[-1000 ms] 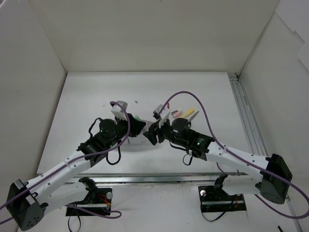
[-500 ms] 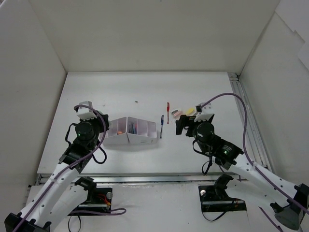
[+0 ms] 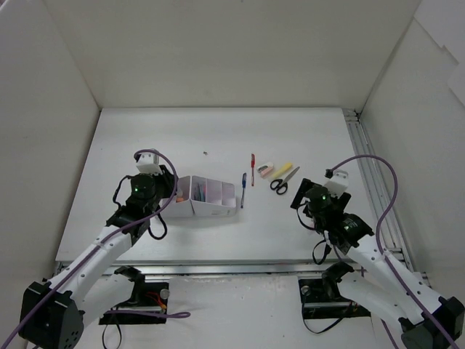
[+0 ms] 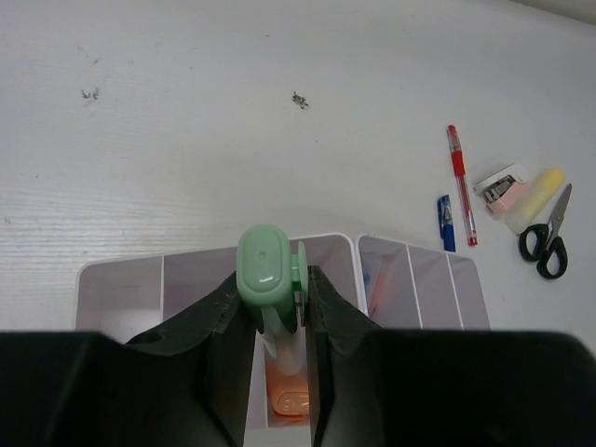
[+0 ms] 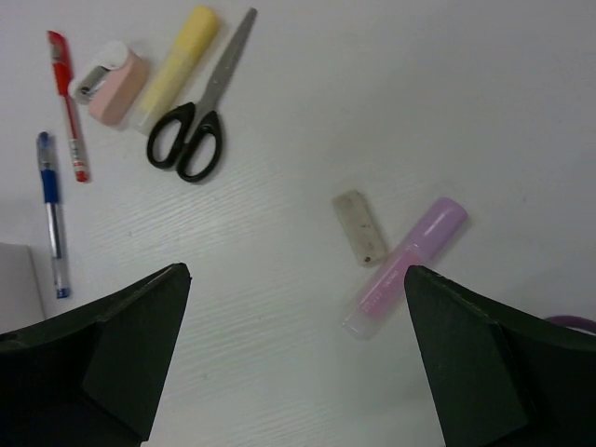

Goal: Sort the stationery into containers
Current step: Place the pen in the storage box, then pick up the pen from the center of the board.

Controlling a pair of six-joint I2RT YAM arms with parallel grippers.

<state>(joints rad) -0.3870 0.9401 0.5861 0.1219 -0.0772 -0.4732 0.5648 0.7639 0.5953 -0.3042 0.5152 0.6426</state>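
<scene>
The pink marker [image 5: 406,267] is a long way from the orange marker's compartment [image 4: 289,399], so my right gripper should pick up the pink marker and pass it to my left gripper.
My left gripper [image 4: 272,279] is shut on a green marker [image 4: 266,270], held upright over a compartment near the middle of the containers [image 4: 121,277], a white organizer [image 3: 218,209]. An orange marker [image 4: 291,399] lies in that compartment below. My right gripper [image 5: 296,279] stands open above bare table, with a pale eraser [image 5: 359,226] and a pink marker [image 5: 405,265] lying just ahead of its right finger. From above, the left gripper [image 3: 171,198] is at the organizer's left half and the right gripper [image 3: 304,206] is right of the scissors [image 3: 280,182].
Loose on the table lie a red pen [image 5: 65,102], a blue pen [image 5: 51,214], a small pink-and-white item [image 5: 112,73], a yellow marker [image 5: 177,60] and black-handled scissors [image 5: 196,130]. The blue pen [image 3: 243,189] lies beside the organizer's right end. White walls enclose the table.
The arms have drawn apart from the middle. The right arm pulled back to the right and its jaws opened. The left gripper swung out left, then came back over the organizer's left half.
</scene>
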